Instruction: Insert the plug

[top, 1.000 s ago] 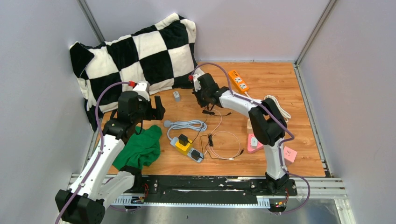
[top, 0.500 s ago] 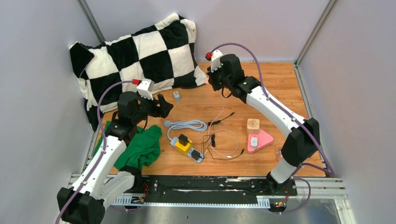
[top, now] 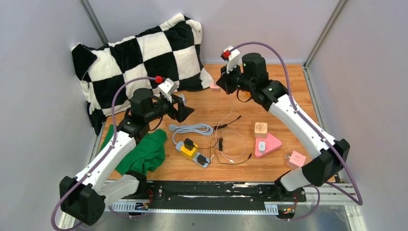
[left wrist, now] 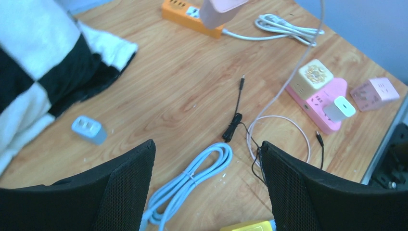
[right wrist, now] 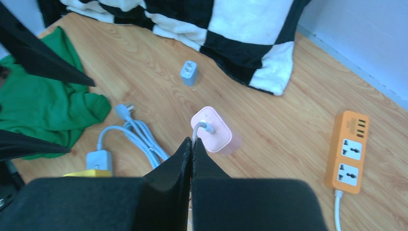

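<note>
The pink charger's body (top: pixel 214 87) hangs free for my open left gripper (right wrist: pixel 79 117). My right gripper should go on bringing it over until my left gripper closes on it.
My right gripper (top: pixel 222 84) is shut on a thin pale cable (right wrist: pixel 194 132) just behind a pink charger plug (right wrist: pixel 211 130). The charger hangs in the air off the fingertips, above the table near the pillow's corner (top: pixel 213 86). It also shows at the top of the left wrist view (left wrist: pixel 219 9). An orange power strip (right wrist: pixel 347 151) lies on the wood to the right of it, hidden by the arm in the top view. My left gripper (top: pixel 185 109) is open and empty, above a coiled light-blue cable (left wrist: pixel 192 180).
A checked pillow (top: pixel 139 55) fills the back left. A green cloth (top: pixel 144 151), a yellow power strip (top: pixel 192 150), a pink triangular strip (top: pixel 269 143), a wooden cube (top: pixel 260 128), a pink cube socket (top: pixel 295 159), a grey adapter (left wrist: pixel 89 129) and loose thin cables (top: pixel 231 149) lie on the table.
My right arm has swung up and to the back right, lifting the pink charger by its cable. My left gripper has moved right toward the table's middle.
</note>
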